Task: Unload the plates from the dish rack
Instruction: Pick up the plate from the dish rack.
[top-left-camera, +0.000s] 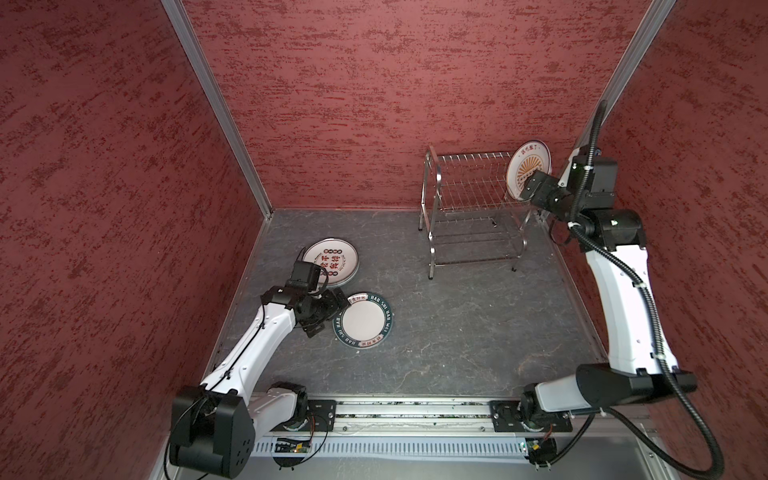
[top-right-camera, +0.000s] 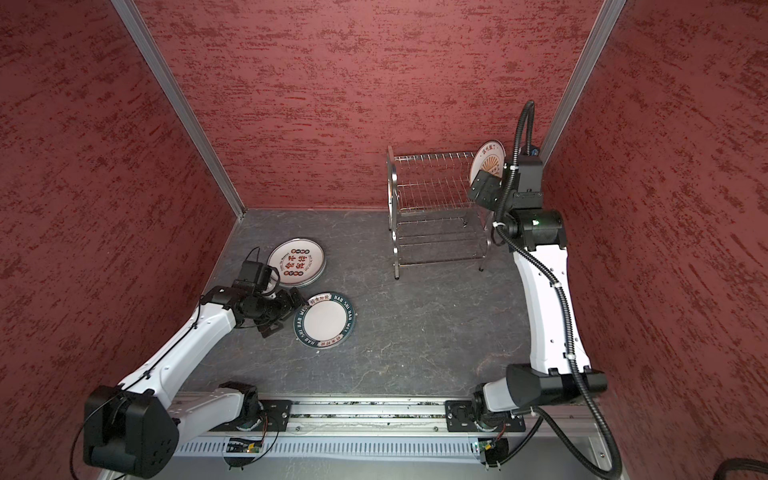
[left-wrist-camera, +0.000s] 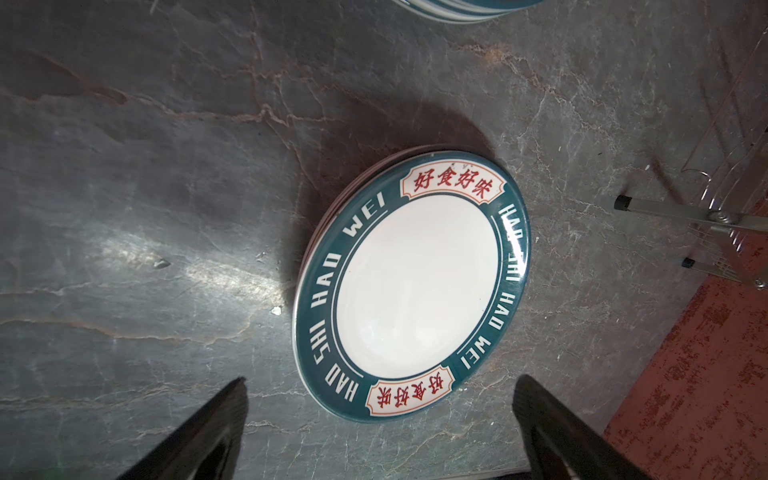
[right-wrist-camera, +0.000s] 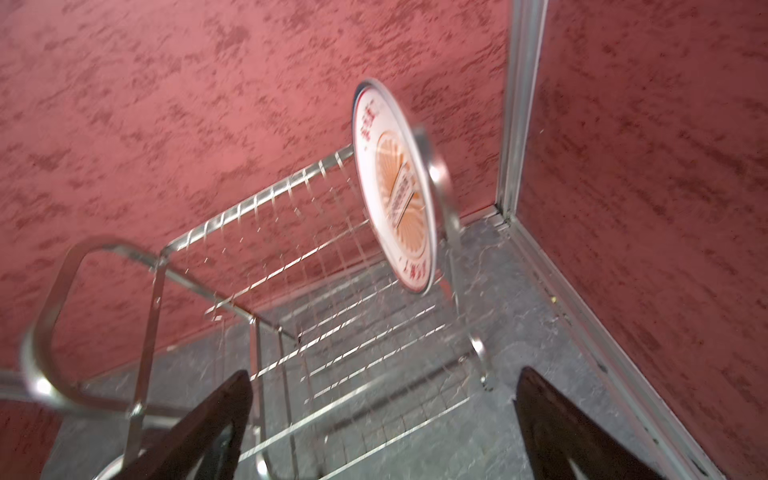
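Observation:
My right gripper should keep going to the plate's near rim (right-wrist-camera: 419, 276) and close there, as the sunburst plate (top-left-camera: 528, 165) stands on edge, centered ahead of my open fingers.
The wire dish rack (top-left-camera: 473, 199) (top-right-camera: 436, 199) (right-wrist-camera: 291, 291) stands at the back right. One sunburst plate (top-left-camera: 528, 164) (top-right-camera: 489, 158) (right-wrist-camera: 395, 187) stands on edge at the right end of its upper shelf. My right gripper (top-left-camera: 527, 189) (top-right-camera: 478, 189) (right-wrist-camera: 384, 374) hovers open just in front of that plate, holding nothing. A teal-rimmed plate (top-left-camera: 363, 319) (top-right-camera: 326, 319) (left-wrist-camera: 415, 282) tops a small stack lying flat on the table. My left gripper (top-left-camera: 328, 313) (top-right-camera: 286, 311) (left-wrist-camera: 382, 380) is open at its left rim, empty. Behind it lies a stack topped by a Chinese-character plate (top-left-camera: 332, 259) (top-right-camera: 297, 261).
Red textured walls close in the back and both sides, with aluminium corner posts (top-left-camera: 216, 108) (right-wrist-camera: 519, 104); the rack sits close to the right back corner. The arm rail (top-left-camera: 415, 411) runs along the front edge. The table (top-left-camera: 457, 332) is dark slate.

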